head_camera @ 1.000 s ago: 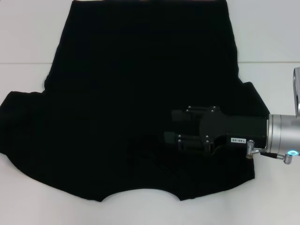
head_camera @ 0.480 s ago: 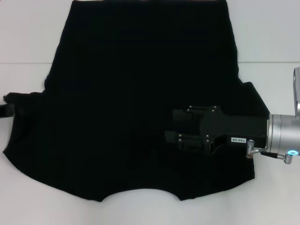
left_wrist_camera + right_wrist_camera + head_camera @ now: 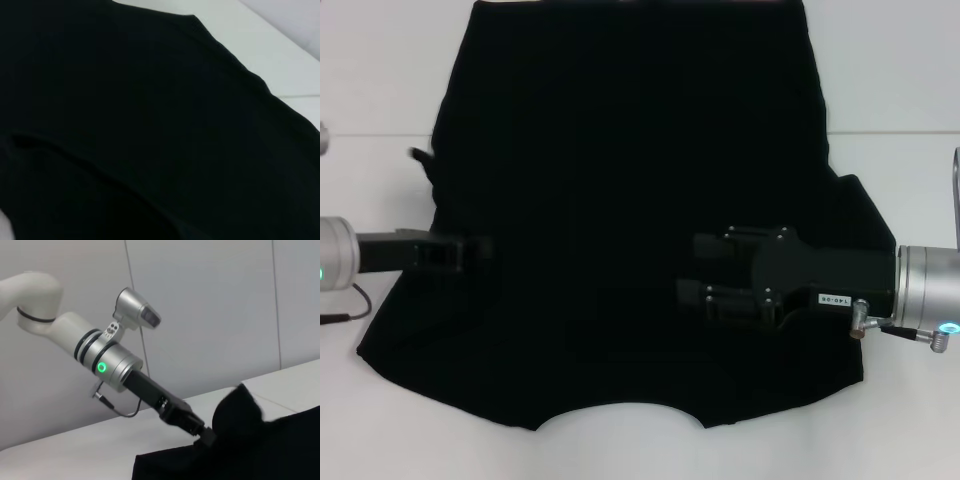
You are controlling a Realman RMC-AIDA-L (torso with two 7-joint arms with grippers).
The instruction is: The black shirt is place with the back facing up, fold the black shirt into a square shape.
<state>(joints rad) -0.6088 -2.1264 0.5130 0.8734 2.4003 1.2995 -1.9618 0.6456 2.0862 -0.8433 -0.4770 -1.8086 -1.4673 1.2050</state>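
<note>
The sleeve in my left gripper bends in over the shirt's flat body (image 3: 535, 262), so it should keep going inward with my gripper until it lies there, and then I should let go.
The black shirt (image 3: 620, 150) lies spread on the white table (image 3: 380, 80), neckline toward the near edge. My left gripper (image 3: 485, 255) has come in from the left and is shut on the shirt's left sleeve, which is folded in over the body. The right wrist view shows that gripper (image 3: 207, 436) pinching a raised peak of shirt (image 3: 240, 405). My right gripper (image 3: 688, 272) lies low over the shirt's right side, pointing left, its two fingers apart and empty. The left wrist view shows mostly black shirt (image 3: 150, 125).
Bare white table shows left, right and in front of the shirt. A seam line (image 3: 890, 132) crosses the table at the back. A pale wall (image 3: 210, 315) stands behind the left arm.
My left gripper has come into view from the left and drawn the left sleeve rightward over the shirt body. The right gripper has barely moved.
</note>
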